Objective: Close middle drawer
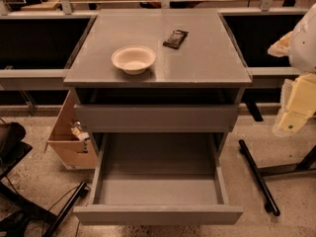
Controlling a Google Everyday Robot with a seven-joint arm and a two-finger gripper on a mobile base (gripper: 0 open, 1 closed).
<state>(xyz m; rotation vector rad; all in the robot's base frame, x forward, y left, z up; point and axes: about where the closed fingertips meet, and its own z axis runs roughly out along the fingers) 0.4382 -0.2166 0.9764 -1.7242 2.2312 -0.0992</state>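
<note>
The upper drawer (158,118) and the middle drawer's pulled-out front panel are below my gripper, so I should back away and come down to the panel's near side (211,216).
The middle drawer (158,181) of the gray cabinet is pulled far out toward me. It is a wide, shallow tray with a bare flat gray floor, and its front panel (158,214) is near the bottom of the view. Above it, the upper drawer front (157,116) sticks out a little from the cabinet. My arm's cream and white parts show at the right edge. My gripper (292,120) hangs there, to the right of the cabinet, higher than the cabinet top and apart from both drawers.
A white bowl (133,59) and a dark snack packet (175,38) lie on the cabinet top (207,63). An open cardboard box (69,139) stands on the floor to the left. Black stand legs (257,176) lie to the right, and a dark chair base (19,201) is at lower left.
</note>
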